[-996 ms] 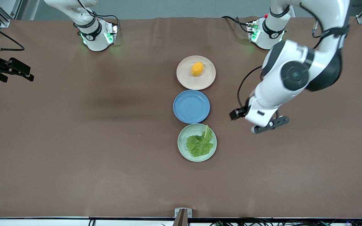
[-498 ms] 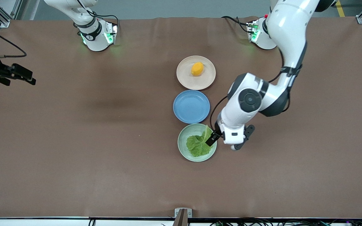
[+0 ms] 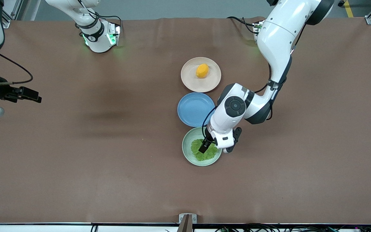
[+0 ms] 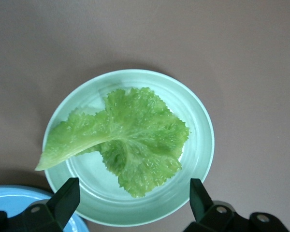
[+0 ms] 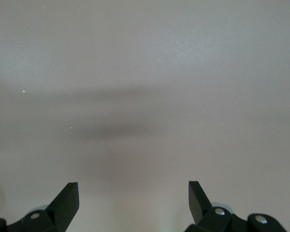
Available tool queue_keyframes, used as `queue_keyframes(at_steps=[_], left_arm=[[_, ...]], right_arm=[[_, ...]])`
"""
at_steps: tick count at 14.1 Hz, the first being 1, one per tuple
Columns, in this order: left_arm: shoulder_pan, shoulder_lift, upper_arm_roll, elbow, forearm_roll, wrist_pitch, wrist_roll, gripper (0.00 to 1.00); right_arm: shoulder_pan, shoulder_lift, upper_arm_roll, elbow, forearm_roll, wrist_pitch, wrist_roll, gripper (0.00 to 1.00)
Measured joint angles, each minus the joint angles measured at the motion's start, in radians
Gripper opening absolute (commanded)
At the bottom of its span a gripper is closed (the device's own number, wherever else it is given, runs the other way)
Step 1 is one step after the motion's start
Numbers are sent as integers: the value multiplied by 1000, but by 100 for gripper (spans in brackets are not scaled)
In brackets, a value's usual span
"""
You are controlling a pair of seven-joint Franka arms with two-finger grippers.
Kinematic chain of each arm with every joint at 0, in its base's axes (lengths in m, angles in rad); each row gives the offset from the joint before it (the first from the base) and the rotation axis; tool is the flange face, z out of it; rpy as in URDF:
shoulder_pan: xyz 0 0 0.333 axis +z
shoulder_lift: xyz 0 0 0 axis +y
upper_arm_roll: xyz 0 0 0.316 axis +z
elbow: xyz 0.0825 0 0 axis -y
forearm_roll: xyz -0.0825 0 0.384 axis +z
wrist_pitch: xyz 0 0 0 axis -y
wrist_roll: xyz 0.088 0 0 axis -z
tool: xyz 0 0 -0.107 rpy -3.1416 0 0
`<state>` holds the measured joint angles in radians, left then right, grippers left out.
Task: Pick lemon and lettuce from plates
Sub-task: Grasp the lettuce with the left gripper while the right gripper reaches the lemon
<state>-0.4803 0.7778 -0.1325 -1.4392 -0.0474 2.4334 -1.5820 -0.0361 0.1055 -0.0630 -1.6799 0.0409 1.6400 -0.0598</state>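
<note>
The lettuce's frilly lobe [image 4: 141, 175] is pointing between my open fingers. My left gripper should go down next until the fingers are on both sides of that lobe [image 4: 137, 187], and then close.
The lettuce [image 3: 208, 154] lies on the mint green plate [image 3: 186, 145], the plate nearest the front camera. My left gripper [image 3: 204, 147] hangs open and empty over the lettuce, partly hiding it. In the left wrist view the whole lettuce leaf [image 4: 130, 140] shows on the green plate [image 4: 203, 130], with my left gripper [image 4: 134, 198] above the plate's rim. The lemon [image 3: 202, 70] sits on the pink-beige plate [image 3: 188, 79], farthest from the front camera. My right gripper [image 3: 27, 94] waits open and empty over bare table at the right arm's end, and in its own view [image 5: 134, 198] only table shows.
An empty blue plate [image 3: 196, 109] lies between the two task plates, close to the green one; its rim also shows in the left wrist view [image 4: 19, 203]. The left arm's elbow hangs beside the blue plate. Brown table surface lies all around the plates.
The left arm has swung in from the left arm's end of the table, bringing its gripper over the green plate and lettuce. The right gripper has drifted slightly toward the front camera.
</note>
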Motion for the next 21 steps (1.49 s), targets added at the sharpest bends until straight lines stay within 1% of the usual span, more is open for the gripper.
queue_keyframes(at_steps=[3,5,6,9,11,12,15,17,19,21], left_arm=[[-2,34,0,1,0,74,-65,100],[-2,53,1,2,0,104,-80,100],[-4,62,1,3,0,111,-81,100],[-18,84,1,4,0,125,-82,100],[-28,93,1,5,0,127,-83,100],[-32,94,1,5,0,127,-83,99],[-37,95,2,4,0,127,-83,94],[-37,100,5,4,0,127,-83,93],[-37,105,7,3,1,126,-83,88],[-37,109,8,0,2,126,-83,79]], right_arm=[[14,60,10,13,6,1,26,100],[61,62,16,13,15,-7,142,100],[102,61,19,13,18,-8,212,100],[253,61,26,13,43,-4,459,100],[365,60,29,-1,57,21,622,100],[422,60,30,-22,59,58,704,100],[624,59,33,-125,62,229,999,100],[756,60,34,-171,62,321,1147,100],[856,63,34,-189,61,376,1249,100],[936,83,33,-203,61,437,1358,100]])
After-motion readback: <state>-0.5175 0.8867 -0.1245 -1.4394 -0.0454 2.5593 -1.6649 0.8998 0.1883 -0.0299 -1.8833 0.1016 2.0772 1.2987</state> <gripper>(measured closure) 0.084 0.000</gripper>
